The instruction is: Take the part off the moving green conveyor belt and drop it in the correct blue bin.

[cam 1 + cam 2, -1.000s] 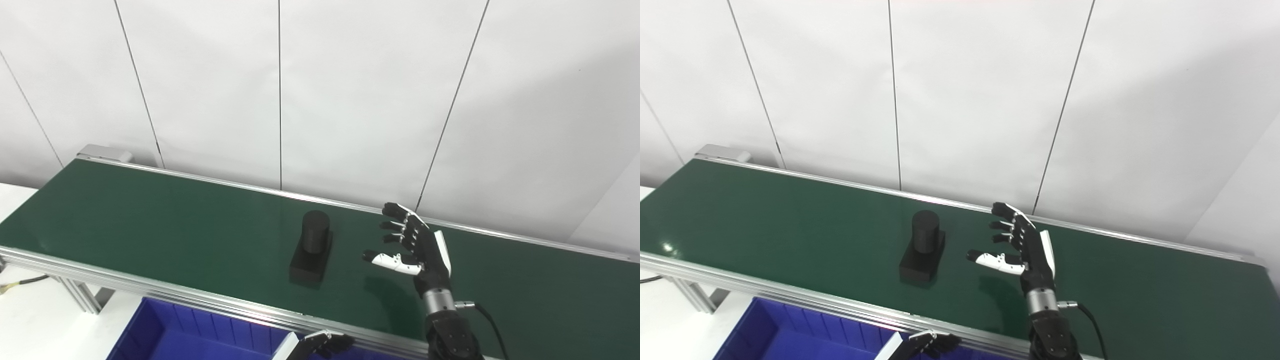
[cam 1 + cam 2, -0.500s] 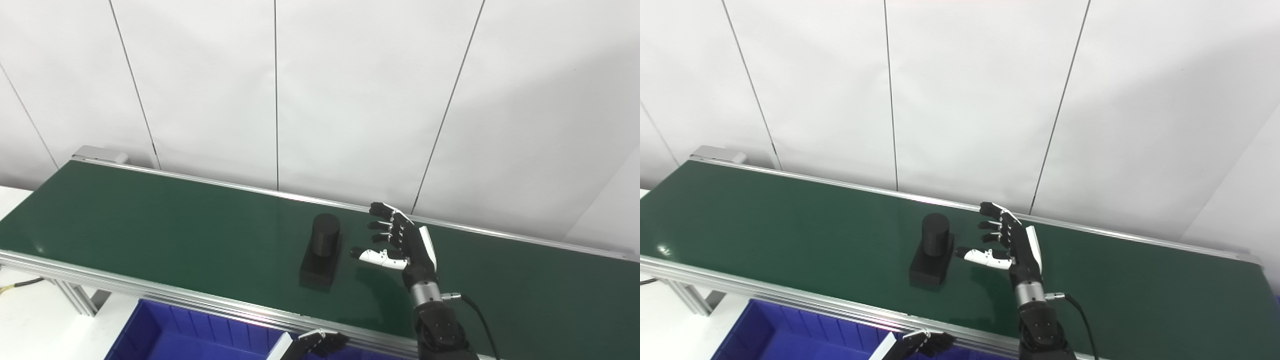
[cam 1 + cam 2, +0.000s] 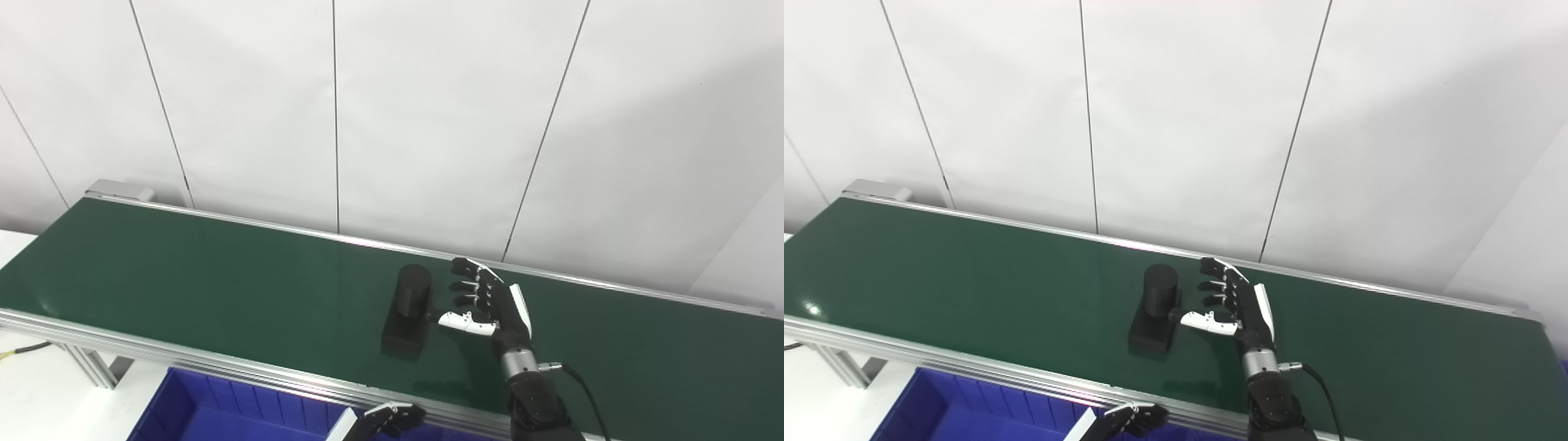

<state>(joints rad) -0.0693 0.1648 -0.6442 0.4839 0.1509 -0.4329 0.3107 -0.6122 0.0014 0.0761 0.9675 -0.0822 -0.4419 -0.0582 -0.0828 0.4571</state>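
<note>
The base [image 3: 403,340] will stay attached and come along when I lift the cylinder, because the cylinder runs into the rectangular base in unbroken black.
The part [image 3: 407,309] is black: an upright cylinder on a rectangular base, standing on the green conveyor belt [image 3: 214,275] near its middle. My right hand [image 3: 490,303] is open just right of the part, palm toward it, fingers spread; its thumb tip reaches the base of the cylinder, the other fingers stand clear of it. Only the fingertips of my left hand [image 3: 392,419] show at the bottom edge, below the belt's near rail, curled and holding nothing visible. A blue bin [image 3: 202,416] sits below the near rail at the bottom left.
Aluminium rails [image 3: 184,361] run along both long edges of the belt. A white panelled wall [image 3: 392,122] stands close behind the far rail. A cable [image 3: 588,392] trails from my right wrist. White tabletop [image 3: 37,398] lies at the lower left.
The part has ridden the belt to the right, closing the gap to my right hand. The hand has sunk a little lower and its thumb now reaches the part. The view has shifted slightly.
</note>
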